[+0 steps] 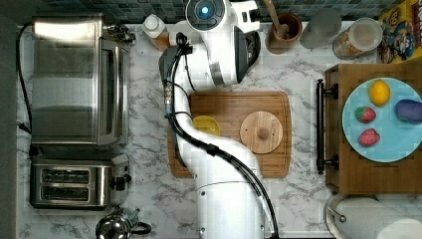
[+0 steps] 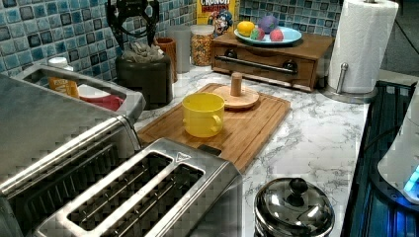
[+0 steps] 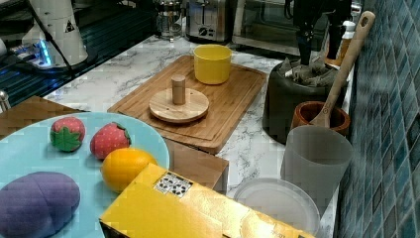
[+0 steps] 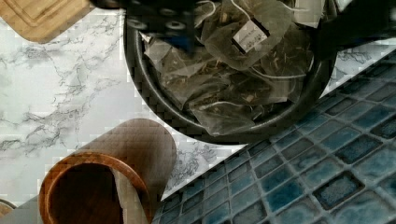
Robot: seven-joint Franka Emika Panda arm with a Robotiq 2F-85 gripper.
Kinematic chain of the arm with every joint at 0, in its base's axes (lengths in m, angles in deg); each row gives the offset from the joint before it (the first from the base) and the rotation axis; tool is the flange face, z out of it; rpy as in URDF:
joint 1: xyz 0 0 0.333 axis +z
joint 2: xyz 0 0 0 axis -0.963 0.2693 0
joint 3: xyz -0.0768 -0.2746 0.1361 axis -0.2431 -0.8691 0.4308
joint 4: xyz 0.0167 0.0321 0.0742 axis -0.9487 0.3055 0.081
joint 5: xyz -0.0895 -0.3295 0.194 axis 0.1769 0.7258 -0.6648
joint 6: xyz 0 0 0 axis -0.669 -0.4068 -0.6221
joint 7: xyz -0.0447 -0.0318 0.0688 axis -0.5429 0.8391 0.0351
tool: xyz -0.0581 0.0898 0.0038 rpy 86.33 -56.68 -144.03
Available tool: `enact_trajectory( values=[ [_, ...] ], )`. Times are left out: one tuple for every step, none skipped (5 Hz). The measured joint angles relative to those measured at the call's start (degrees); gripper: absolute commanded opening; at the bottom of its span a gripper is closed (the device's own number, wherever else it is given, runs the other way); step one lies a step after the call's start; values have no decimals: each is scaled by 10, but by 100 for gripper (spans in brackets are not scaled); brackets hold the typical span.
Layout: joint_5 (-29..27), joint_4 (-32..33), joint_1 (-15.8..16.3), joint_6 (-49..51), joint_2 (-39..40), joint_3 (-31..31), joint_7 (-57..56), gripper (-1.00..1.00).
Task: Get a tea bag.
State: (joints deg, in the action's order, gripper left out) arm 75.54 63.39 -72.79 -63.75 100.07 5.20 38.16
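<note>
The tea bag (image 4: 247, 35) should come loose when I raise it and leave the others in the jar, since the strings (image 4: 280, 75) are lying slack across the loose heap.
Several translucent tea bags (image 4: 233, 88) with strings and paper tags lie heaped in a round dark jar (image 4: 224, 130). In the left view the tea bags (image 2: 142, 51) poke up over the rim of the dark jar (image 2: 146, 81), which stands by the tiled wall. My gripper (image 2: 132, 35) hangs just above the heap, open, with nothing between its fingers. The right view has the gripper (image 3: 319, 37) over the tea bags (image 3: 308, 72) too. In the wrist view one finger (image 4: 163, 21) is over the jar's rim.
A yellow cup (image 2: 203, 114) and a round wooden lid (image 2: 236, 95) sit on the cutting board (image 2: 257, 123). A wooden cup with a spoon (image 3: 322, 116) stands beside the jar. The toaster oven (image 1: 74, 79), toaster (image 1: 69, 181) and fruit plate (image 1: 393, 134) flank the board.
</note>
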Motion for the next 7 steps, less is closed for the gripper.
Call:
enact_trajectory(
  values=[
    [0,0,2,18,0,0,0,-100],
    [0,-1,2,23,0,4,0,-100],
    [-1,0,1,-1,-3,10,0,-100],
    [-21,10,1,-27,-17,9,0,-100],
    [-27,18,0,-17,-45,8,0,-100],
    [-54,32,-5,-1,-92,11,-4,-100],
    [-91,28,-19,102,-141,19,-45,-100]
  ],
)
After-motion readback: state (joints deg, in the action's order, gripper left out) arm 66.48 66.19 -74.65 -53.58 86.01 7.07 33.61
